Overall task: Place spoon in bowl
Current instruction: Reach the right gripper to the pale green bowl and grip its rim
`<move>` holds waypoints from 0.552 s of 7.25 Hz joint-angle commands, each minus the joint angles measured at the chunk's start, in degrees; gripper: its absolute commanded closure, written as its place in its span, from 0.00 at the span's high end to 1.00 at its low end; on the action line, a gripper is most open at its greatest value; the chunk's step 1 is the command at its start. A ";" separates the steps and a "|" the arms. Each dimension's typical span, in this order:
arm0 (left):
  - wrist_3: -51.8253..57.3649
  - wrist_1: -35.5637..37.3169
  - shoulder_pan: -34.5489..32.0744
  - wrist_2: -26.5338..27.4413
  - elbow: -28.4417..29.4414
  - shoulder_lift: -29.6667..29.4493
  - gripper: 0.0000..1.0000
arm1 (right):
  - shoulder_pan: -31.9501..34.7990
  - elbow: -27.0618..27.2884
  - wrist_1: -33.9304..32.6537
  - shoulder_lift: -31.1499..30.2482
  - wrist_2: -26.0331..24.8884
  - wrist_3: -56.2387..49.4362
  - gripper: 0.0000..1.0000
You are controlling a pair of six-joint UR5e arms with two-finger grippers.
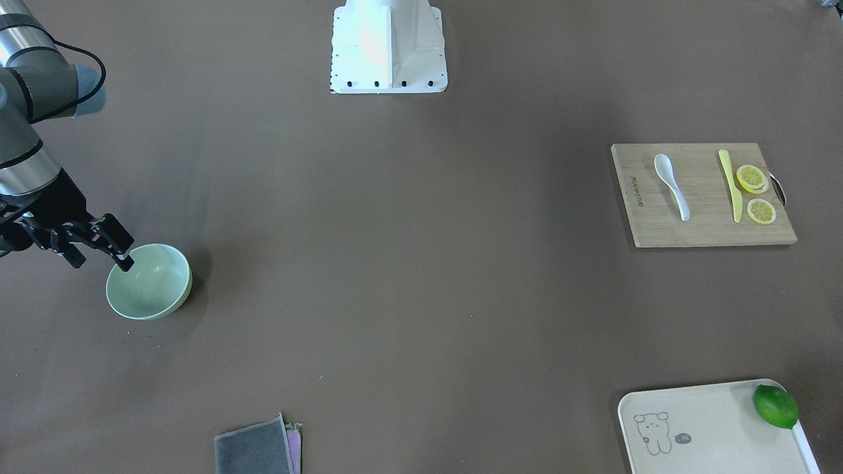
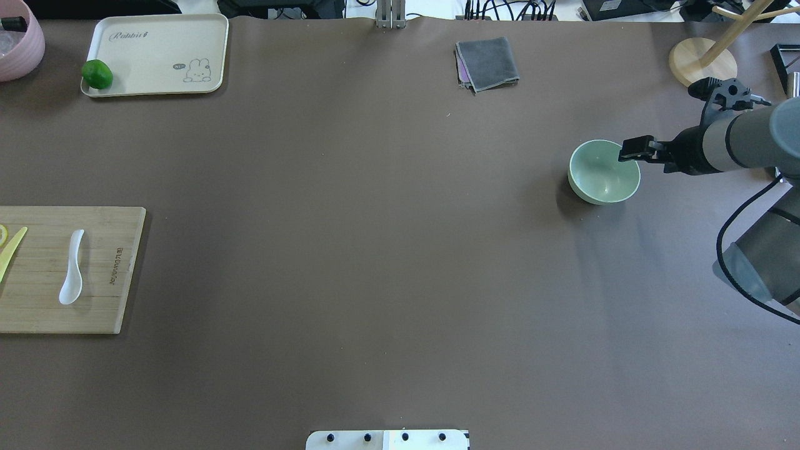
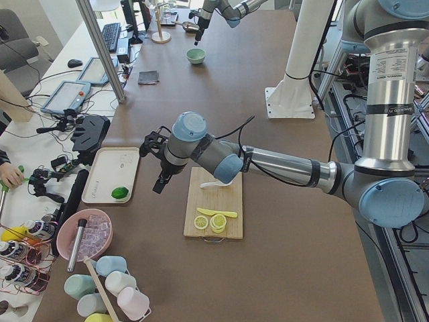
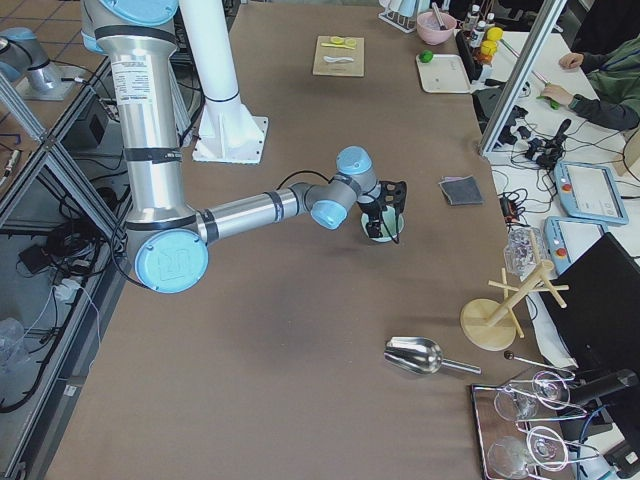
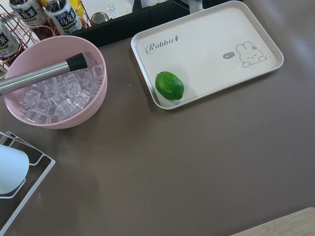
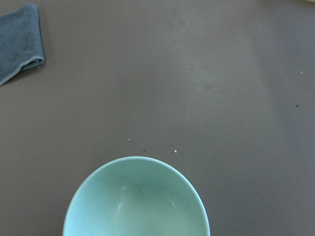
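Observation:
The mint-green bowl (image 1: 151,286) is a long way from the white spoon, so the robot's right gripper should bring the bowl to the table's middle (image 1: 396,212) before its left gripper picks up the spoon.
The white spoon (image 1: 672,186) lies on the wooden cutting board (image 1: 698,227), its scoop toward the robot; it also shows in the overhead view (image 2: 72,275). The mint-green bowl (image 1: 150,283) stands empty at the other end of the table (image 2: 603,174). My right gripper (image 1: 102,261) is open, with one fingertip (image 1: 125,263) at the bowl's rim and the other outside the bowl. The right wrist view shows the bowl (image 6: 138,201) just below. My left gripper (image 3: 161,182) shows only in the exterior left view, hovering between board and tray; I cannot tell whether it is open or shut.
A yellow knife (image 1: 731,187) and lemon slices (image 1: 752,178) share the board. A cream tray (image 1: 711,428) holds a lime (image 1: 775,406). A grey cloth (image 2: 487,62) lies beyond the bowl. A pink ice bowl (image 5: 54,83) and a wooden stand (image 2: 703,59) sit at the table's far corners.

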 commanded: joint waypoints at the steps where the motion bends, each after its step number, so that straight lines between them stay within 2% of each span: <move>1: -0.04 0.07 0.00 0.00 0.10 -0.05 0.98 | 5.22 6.99 -10.68 -0.27 5.38 -9.57 0.99; 3: -0.04 -0.02 0.00 0.00 0.10 0.04 0.98 | 5.15 7.18 -10.80 -0.28 5.04 -9.33 0.99; 4: 0.05 -0.02 0.00 0.00 0.10 0.04 0.98 | 4.10 6.40 -10.80 -0.28 3.29 -6.72 0.97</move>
